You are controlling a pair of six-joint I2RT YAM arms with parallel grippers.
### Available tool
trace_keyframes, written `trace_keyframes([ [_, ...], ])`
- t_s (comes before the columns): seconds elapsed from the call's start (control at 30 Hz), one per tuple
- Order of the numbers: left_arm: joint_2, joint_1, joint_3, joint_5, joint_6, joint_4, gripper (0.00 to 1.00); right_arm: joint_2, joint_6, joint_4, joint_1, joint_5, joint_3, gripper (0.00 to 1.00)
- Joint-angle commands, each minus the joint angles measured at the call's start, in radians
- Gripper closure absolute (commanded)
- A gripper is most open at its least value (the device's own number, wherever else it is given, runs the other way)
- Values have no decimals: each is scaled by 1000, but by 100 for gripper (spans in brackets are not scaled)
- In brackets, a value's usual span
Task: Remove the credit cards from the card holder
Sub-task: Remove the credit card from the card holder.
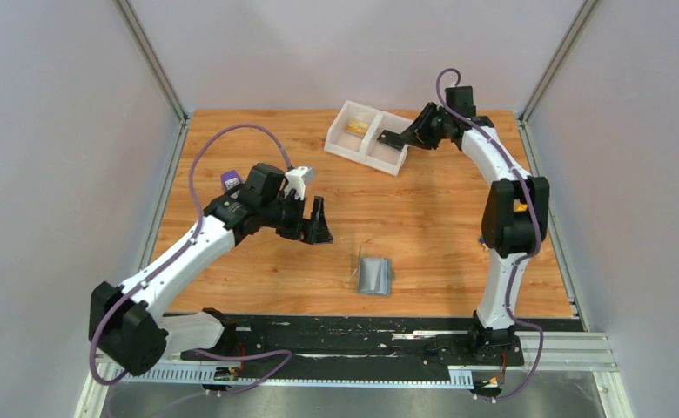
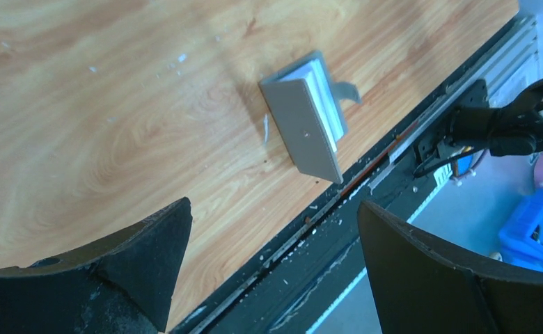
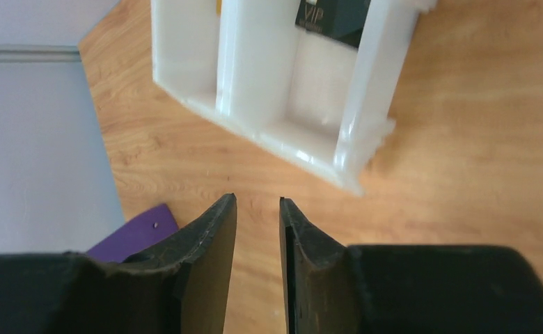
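The card holder's cover is standing half folded next to its clear sleeves (image 1: 374, 275), so the robot's left gripper should hold the cover open (image 2: 302, 129) while the right gripper turns the sleeves.
The grey card holder (image 1: 374, 277) lies partly folded on the wooden table near the front edge; in the left wrist view the card holder (image 2: 303, 129) shows a white inner edge. My left gripper (image 1: 319, 228) hovers to its left, open and empty; from its wrist the left gripper (image 2: 272, 209) has the holder ahead of it. Gold credit cards (image 1: 357, 127) lie in the left compartment of the white tray (image 1: 343, 146). My right gripper (image 1: 394, 138) is at the tray's right compartment. Seen from its wrist, the right gripper (image 3: 258, 202) has its jaws slightly apart with nothing between them.
A black card marked VIP (image 3: 331, 17) lies in one compartment of the tray (image 3: 255, 69). A purple object (image 1: 230, 180) sits on the table by the left arm, and the same purple object (image 3: 133, 233) shows beside the right fingers. Grey walls enclose the table.
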Motion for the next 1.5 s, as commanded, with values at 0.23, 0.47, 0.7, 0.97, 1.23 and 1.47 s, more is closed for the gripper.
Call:
trace_keyframes([
  [0.23,228,-144,-7,6,-117,107,5,-694,-120,-7,101,43,-658,63],
  [0.47,400,-216,27,-16,-156,183,9,-1065,-49,-13,180,85,-974,62],
  [0.7,493,-246,47,-37,-159,200,14,-1337,5,-26,214,49,-1151,57],
  [0.97,477,-249,80,-59,-147,164,15,-1388,-17,-53,217,35,-1227,57],
  [1.23,410,-262,121,-83,-169,144,12,-1398,1,-47,224,37,-1244,57],
  [1.47,462,-275,130,-64,-165,168,13,-1424,83,2,271,21,-1290,57],
])
